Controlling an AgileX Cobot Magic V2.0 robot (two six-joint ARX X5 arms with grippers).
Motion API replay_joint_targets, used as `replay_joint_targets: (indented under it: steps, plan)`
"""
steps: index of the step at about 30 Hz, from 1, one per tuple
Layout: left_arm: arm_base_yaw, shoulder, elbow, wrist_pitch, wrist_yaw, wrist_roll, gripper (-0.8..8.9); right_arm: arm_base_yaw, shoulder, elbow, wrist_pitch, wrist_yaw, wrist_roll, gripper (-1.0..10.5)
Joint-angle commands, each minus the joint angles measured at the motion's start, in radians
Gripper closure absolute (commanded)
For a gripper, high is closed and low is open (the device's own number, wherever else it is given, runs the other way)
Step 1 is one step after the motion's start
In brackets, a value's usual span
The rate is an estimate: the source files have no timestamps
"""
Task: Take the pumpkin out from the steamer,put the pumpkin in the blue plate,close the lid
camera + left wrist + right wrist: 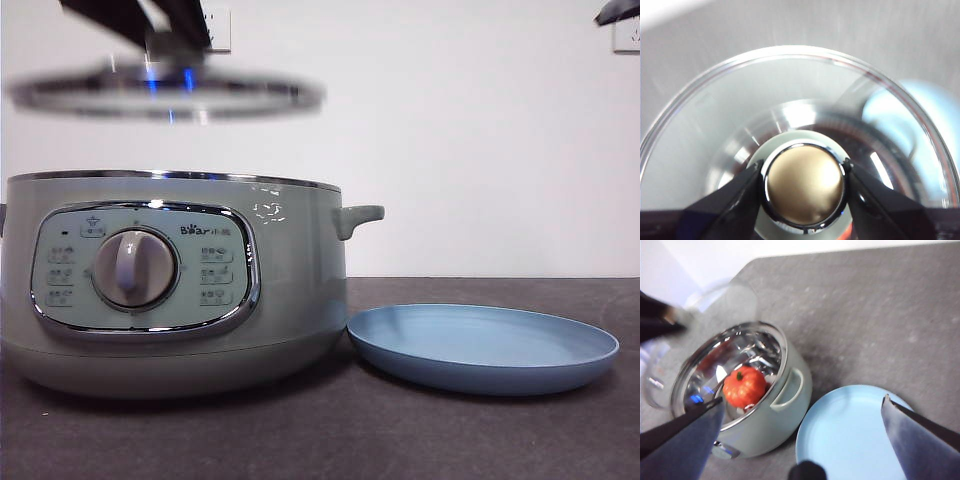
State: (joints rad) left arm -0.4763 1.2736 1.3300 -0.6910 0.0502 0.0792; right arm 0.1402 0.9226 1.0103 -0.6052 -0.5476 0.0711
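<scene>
The orange pumpkin [744, 388] is squat and has its stem [739, 376] up, so it should stay upright and in place when I set it down into the blue plate.
My left gripper [804, 176] is shut on the knob [805, 184] of the glass lid [715, 125]. It holds the lid [165, 95] level in the air above the open sage-green steamer [290, 280]. The orange pumpkin [744, 386] sits inside the steamer [790, 405], on its shiny bottom. The blue plate [480, 345] lies on the table beside the steamer's handle side, with nothing on it. My right gripper [802, 400] is open and high above, by the plate's right side [850, 430]. The lifted lid [725, 305] shows blurred above the steamer.
The dark grey table [880, 305] stretches beyond the steamer and plate. A white wall with a socket [218, 30] stands behind. My right gripper's tip [618, 10] shows at the front view's top right corner.
</scene>
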Motion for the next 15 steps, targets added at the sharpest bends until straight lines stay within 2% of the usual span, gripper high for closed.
replay_joint_targets:
  steps: [1,9,15]
  plan:
    - [0.0,-0.092,0.022,0.023,-0.05,0.011,8.22,0.05,0.042,0.014,0.006,-0.002,0.003,3.5]
    - [0.0,-0.325,0.022,-0.074,-0.284,0.011,8.22,0.242,0.25,0.134,0.005,0.013,-0.021,3.4]
    - [0.0,-0.464,0.022,-0.138,-0.457,0.011,8.22,0.414,0.457,0.323,-0.032,0.145,-0.073,2.4]
